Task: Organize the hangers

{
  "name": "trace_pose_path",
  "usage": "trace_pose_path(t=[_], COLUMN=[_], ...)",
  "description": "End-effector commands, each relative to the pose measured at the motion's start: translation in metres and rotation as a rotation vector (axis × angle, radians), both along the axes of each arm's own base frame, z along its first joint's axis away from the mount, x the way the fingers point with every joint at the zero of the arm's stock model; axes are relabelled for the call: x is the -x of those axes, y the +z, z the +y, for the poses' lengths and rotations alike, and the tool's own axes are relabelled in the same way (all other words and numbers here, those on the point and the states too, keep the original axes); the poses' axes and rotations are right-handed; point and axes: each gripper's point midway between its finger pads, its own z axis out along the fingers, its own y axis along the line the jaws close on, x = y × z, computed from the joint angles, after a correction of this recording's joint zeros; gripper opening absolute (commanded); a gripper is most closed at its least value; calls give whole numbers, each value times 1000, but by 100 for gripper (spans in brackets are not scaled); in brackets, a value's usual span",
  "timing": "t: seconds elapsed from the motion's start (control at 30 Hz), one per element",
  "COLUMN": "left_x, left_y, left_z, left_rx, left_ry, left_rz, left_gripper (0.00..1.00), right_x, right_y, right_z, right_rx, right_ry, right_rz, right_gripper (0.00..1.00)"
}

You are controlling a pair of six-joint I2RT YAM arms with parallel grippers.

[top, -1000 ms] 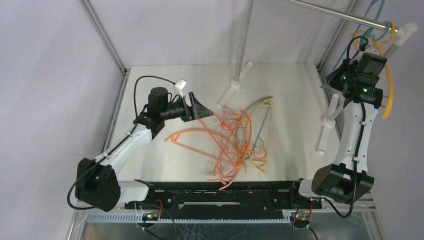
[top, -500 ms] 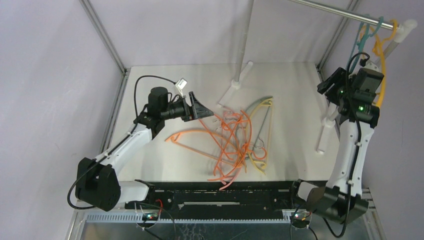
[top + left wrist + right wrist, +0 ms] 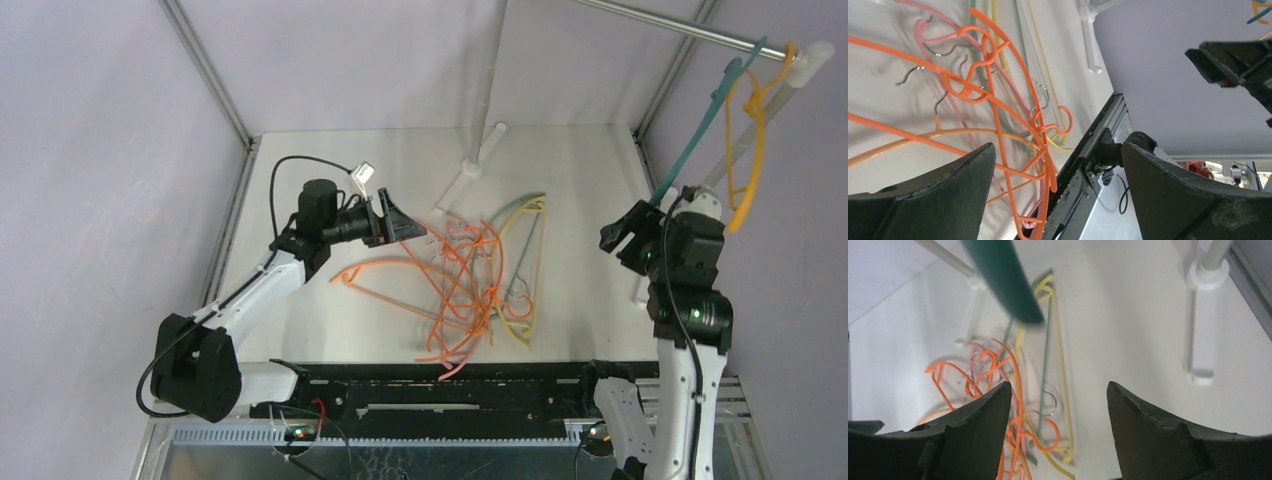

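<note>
The teal hanger hangs free from the steel rail [image 3: 762,47], so my right gripper should go on, open, toward the pile and close on an orange hanger [image 3: 464,268].
A tangle of hangers [image 3: 470,290], mostly orange with yellow, pale green and pink ones, lies mid-table. My left gripper [image 3: 405,228] hovers open at the pile's upper left edge. In the left wrist view orange hangers [image 3: 998,95] lie ahead of the wide left gripper [image 3: 1058,150], which holds nothing. A teal hanger [image 3: 700,130] and a yellow-orange hanger [image 3: 752,140] hang from the steel rail [image 3: 670,25] at the top right. Below them my right gripper [image 3: 622,238] is open and empty. In the right wrist view the teal hanger [image 3: 1000,277] dangles above the right gripper [image 3: 1058,385], with the pile [image 3: 1018,390] beneath.
White rack poles with feet stand at the back centre [image 3: 480,160] and on the right [image 3: 1200,335]. A black rail [image 3: 440,385] runs along the near edge. Purple walls and metal posts close in the table on three sides.
My right gripper opened, let go of the teal hanger on the rail, and came down and toward the near edge. The hanging hangers swung. The left arm barely moved.
</note>
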Motion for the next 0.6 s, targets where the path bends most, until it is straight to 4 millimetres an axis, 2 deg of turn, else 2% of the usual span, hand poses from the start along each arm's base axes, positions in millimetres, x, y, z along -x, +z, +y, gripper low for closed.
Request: trace_pose_path(t=[0.0, 0.13, 0.23, 0.33, 0.4, 0.57], left_x=[-4, -9, -11, -10, -8, -3], left_y=[-14, -22, -28, -36, -45, -57], left_z=[3, 3, 5, 6, 8, 11], left_rx=[-12, -21, -35, -58, -81, -111], left_ry=[17, 31, 43, 52, 57, 62], left_rz=[-25, -23, -21, -9, -6, 6], left_gripper=[99, 100, 100, 100, 99, 99], right_x=[34, 58, 68, 74, 77, 71], right_y=[-13, -46, -59, -66, -69, -66], right_z=[3, 27, 43, 57, 59, 73], right_rx=[7, -79, -131, -165, -149, -149], right_ry=[-33, 42, 103, 165, 187, 255], right_rz=[37, 114, 125, 150, 167, 156], right_gripper=[77, 77, 75, 73, 72, 69])
